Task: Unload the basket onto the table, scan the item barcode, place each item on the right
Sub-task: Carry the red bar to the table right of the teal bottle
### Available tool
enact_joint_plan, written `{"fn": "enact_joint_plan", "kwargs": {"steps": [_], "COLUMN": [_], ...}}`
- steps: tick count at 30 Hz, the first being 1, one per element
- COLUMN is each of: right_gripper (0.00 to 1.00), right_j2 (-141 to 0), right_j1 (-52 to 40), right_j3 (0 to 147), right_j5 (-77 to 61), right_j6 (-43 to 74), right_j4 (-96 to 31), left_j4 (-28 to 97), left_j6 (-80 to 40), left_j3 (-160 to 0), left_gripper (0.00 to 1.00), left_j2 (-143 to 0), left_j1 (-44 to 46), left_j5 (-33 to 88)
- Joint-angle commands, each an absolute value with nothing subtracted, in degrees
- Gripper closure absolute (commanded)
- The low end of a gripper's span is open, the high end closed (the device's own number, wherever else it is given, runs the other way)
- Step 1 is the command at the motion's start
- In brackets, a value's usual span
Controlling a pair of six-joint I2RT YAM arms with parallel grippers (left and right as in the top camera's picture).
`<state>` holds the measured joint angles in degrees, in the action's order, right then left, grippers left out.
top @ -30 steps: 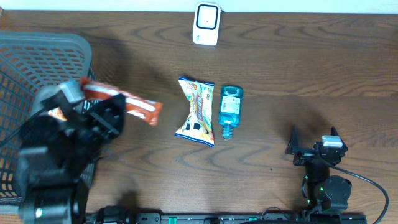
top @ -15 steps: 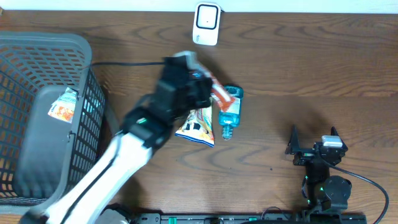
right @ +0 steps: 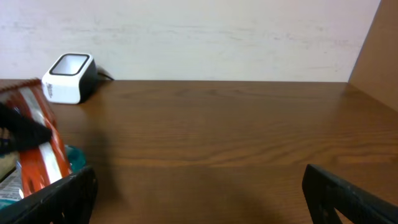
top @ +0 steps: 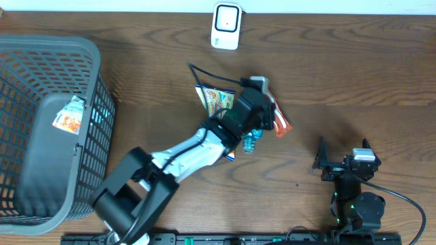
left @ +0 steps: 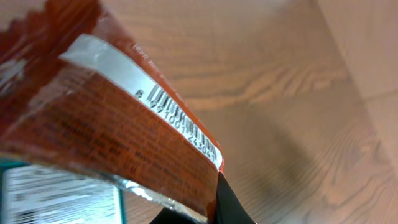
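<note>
The orange-red snack packet (top: 282,122) is hanging over clear wood (top: 283,145) next to the teal bottle, so the robot's left gripper should keep moving the packet down until it rests there, and then let go.
My left gripper (top: 257,109) is shut on an orange-red snack packet (top: 277,118), held in the air over the middle of the table, just right of the teal bottle (top: 250,141). In the left wrist view the packet (left: 93,137) fills the left side, its barcode (left: 181,122) on a white strip facing the camera, and a black finger (left: 231,204) pinches its lower edge. The white scanner (top: 225,26) stands at the far edge, well apart from the packet. My right gripper (top: 344,162) rests open near the front right, nothing between its fingers (right: 348,194).
A yellow-and-blue snack bag (top: 215,99) lies partly under the left arm. A grey mesh basket (top: 20,170) at the left holds another small packet (top: 69,114). The right wrist view shows the scanner (right: 68,77) and the held packet (right: 37,152) at the far left.
The left arm has swung from the basket rightward across the table, carrying the orange-red packet past the snack bag and the bottle, to just right of the bottle. The right arm has not moved.
</note>
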<state>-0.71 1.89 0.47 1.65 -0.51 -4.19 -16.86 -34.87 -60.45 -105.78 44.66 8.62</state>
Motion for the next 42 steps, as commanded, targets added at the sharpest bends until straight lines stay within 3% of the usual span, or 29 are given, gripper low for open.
{"fn": "enact_joint_plan", "kwargs": {"steps": [1,19,22,24,31,42], "right_gripper": [0.01,0.01,0.01,0.01,0.01,0.01], "right_j2": [-0.38,-0.38,-0.38,-0.38,-0.38,-0.38], "right_j1": [1.41,1.41,1.41,1.41,1.41,1.41], "right_j3": [0.49,0.49,0.49,0.49,0.49,0.49], "right_j5": [1.54,1.54,1.54,1.54,1.54,1.54], "right_j6": [-0.93,-0.93,-0.93,-0.93,-0.93,-0.93], "right_j4": [-4.51,-4.51,-4.51,-4.51,-4.51,-4.51], "left_j4": [-17.52,-17.21,-17.26,-17.08,-17.06,-16.8], "left_j6": [-29.19,-26.57,-26.59,-26.59,-26.61,-26.61], "left_j3": [-60.27,-60.27,-60.27,-60.27,-60.27,-60.34], "left_gripper": [0.93,0.92,0.83,0.83,0.55,0.41], "left_j2": [-107.39,-113.49,-113.49,-113.49,-113.47,-111.92], "left_j1": [45.63,46.41,46.72,46.7,46.7,46.7], "left_j5": [7.64,7.66,7.64,7.66,7.68,8.1]}}
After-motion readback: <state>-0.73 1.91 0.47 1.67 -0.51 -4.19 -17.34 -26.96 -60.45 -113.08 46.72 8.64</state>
